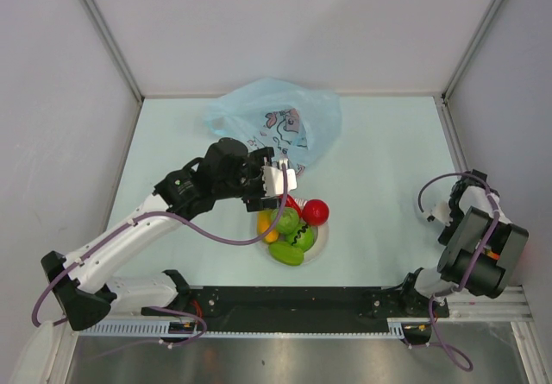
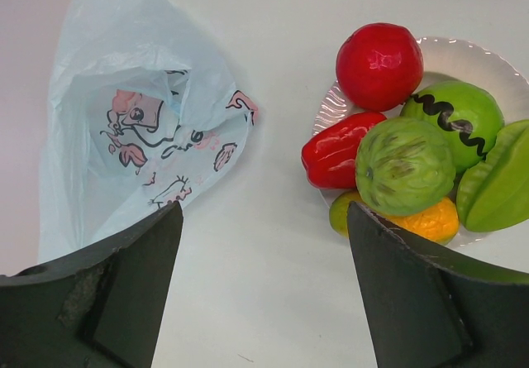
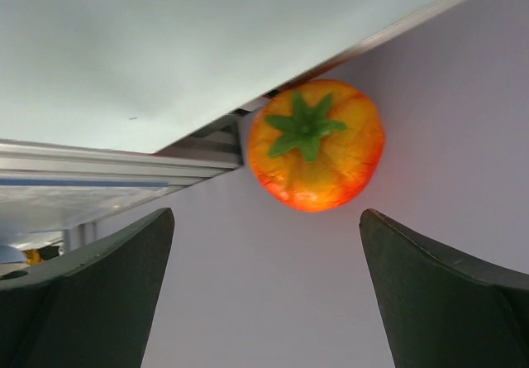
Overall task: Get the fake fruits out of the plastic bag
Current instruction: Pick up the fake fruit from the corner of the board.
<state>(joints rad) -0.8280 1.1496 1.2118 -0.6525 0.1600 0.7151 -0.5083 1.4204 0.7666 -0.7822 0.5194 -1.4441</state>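
The orange fruit is off the tabletop and lies against the table's metal edge (image 3: pixel 279 93), so next my right gripper lifts it free and takes it to the white plate (image 1: pixel 318 246).
The light-blue plastic bag (image 1: pixel 272 121) lies crumpled at the table's far middle, its printed picture facing up; it also shows in the left wrist view (image 2: pixel 140 136). I see no fruit showing in it. Several fake fruits are heaped on a white plate (image 2: pixel 463 50): a red apple (image 2: pixel 378 64), a red pepper (image 2: pixel 335 149), a green knobbly fruit (image 2: pixel 403 165) and a starfruit (image 2: pixel 500 178). My left gripper (image 2: pixel 264 211) is open and empty above bare table between bag and plate. My right gripper (image 3: pixel 266 219) is open and empty; an orange fruit with a green stalk (image 3: pixel 316 145) lies just ahead of it, untouched.
The plate of fruit (image 1: pixel 321 244) sits near the front middle of the table. The orange fruit rests on a grey surface beside the table's metal edge rail (image 3: pixel 124 157). Grey walls enclose the table on the left, back and right. The right arm (image 1: pixel 474 246) is folded at the right edge.
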